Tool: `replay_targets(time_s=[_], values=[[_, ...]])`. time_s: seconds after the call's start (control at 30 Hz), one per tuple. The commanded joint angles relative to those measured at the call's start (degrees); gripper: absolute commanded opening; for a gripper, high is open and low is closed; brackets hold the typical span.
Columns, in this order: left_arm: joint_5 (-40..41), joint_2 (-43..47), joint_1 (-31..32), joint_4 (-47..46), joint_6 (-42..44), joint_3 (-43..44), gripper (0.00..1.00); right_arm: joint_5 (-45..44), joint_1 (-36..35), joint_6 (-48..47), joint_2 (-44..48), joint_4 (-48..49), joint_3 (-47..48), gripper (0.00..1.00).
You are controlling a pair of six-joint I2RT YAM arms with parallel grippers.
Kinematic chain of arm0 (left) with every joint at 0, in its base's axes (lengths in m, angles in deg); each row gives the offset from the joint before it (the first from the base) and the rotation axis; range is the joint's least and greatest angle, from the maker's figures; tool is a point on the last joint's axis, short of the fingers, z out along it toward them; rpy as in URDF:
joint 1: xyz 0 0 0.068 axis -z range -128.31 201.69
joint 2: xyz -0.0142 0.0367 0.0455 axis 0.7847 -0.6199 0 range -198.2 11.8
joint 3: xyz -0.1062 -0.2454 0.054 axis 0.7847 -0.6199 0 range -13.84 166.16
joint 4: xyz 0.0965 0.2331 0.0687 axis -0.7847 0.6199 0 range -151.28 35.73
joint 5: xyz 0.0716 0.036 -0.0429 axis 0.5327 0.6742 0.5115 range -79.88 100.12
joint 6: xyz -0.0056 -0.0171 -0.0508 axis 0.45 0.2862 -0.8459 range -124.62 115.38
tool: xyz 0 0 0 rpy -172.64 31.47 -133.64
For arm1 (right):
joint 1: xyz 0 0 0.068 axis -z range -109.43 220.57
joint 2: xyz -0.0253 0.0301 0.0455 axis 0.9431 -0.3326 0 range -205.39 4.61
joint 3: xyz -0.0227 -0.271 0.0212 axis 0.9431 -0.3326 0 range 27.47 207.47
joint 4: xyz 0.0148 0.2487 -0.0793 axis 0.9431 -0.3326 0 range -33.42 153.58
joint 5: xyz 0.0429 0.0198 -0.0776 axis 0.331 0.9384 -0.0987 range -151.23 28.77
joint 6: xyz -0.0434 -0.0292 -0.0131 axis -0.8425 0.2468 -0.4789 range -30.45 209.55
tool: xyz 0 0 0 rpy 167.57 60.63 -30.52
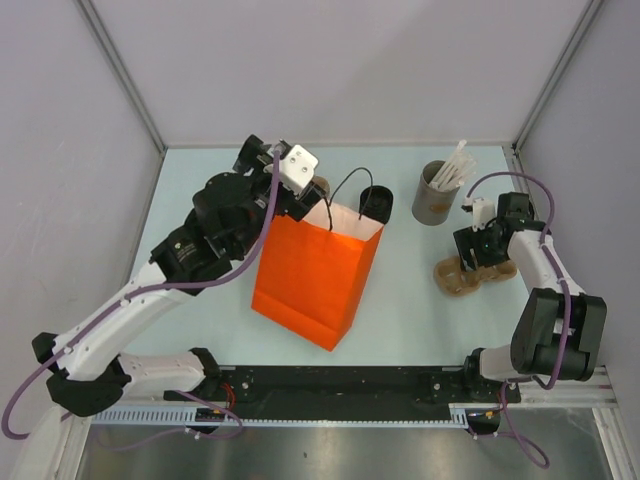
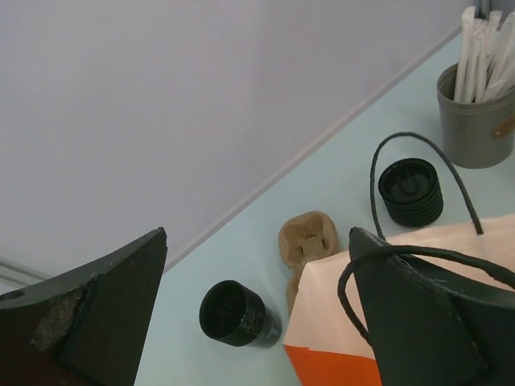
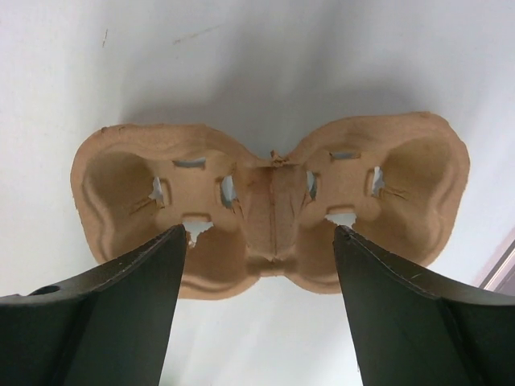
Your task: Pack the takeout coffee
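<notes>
A black bag handle (image 2: pixel 394 251) is looped around my left gripper's finger, so next I move that finger back until it is clear and bring my right gripper to the bag's opening (image 1: pixel 350 223).
One takeout coffee (image 2: pixel 237 314), a small black open cup with no lid, sits on the table left of the orange paper bag (image 2: pixel 402 330), its top turned toward the left wrist camera. A second black cup (image 2: pixel 410 191) (image 1: pixel 376 205) stands behind the bag (image 1: pixel 315 275). My left gripper (image 2: pixel 257 233) (image 1: pixel 300 190) hovers open over the bag's back left corner, holding nothing. A black bag handle (image 2: pixel 346 281) crosses in front of its right finger. My right gripper (image 3: pixel 256 229) (image 1: pixel 475 250) is open, its fingers either side of the middle of a brown pulp carrier (image 3: pixel 273 201) (image 1: pixel 470 277).
A grey cylinder of white sticks (image 1: pixel 432 193) (image 2: pixel 475 121) stands at the back right. Another pulp carrier (image 2: pixel 307 241) (image 1: pixel 320 187) lies behind the bag's left corner. Walls close the table on the left, back and right.
</notes>
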Motion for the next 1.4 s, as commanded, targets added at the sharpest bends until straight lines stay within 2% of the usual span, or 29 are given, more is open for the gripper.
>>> replay_targets(time_s=[0.0, 0.23, 0.53, 0.7, 0.97, 1.37], values=[[-4.6, 1.6, -0.4, 0.8, -2.8, -1.6, 1.0, -3.4, -1.7, 1.3, -1.3, 3.0, -1.2, 0.78], [-5.6, 2.1, -0.4, -0.5, -3.4, -5.3, 1.0, -5.6, -2.5, 1.7, -2.0, 4.0, -2.0, 0.74], [-8.5, -1.9, -0.3, 1.5, -4.0, 1.9, 0.99, -6.2, -2.6, 1.5, -3.0, 4.9, -3.1, 0.69], [-5.8, -3.5, 0.0, 0.0, -4.5, 4.8, 0.98, -5.6, -2.4, 1.7, -2.4, 5.2, -3.2, 0.69], [-3.7, -1.3, -0.2, -4.1, -6.4, -6.8, 0.97, -4.8, -1.7, 1.2, -2.4, 4.9, -3.8, 0.69], [-7.5, -1.2, -0.3, -6.3, -7.9, -14.0, 0.98, -4.9, -3.6, 1.7, -1.8, 4.5, -3.8, 0.68]])
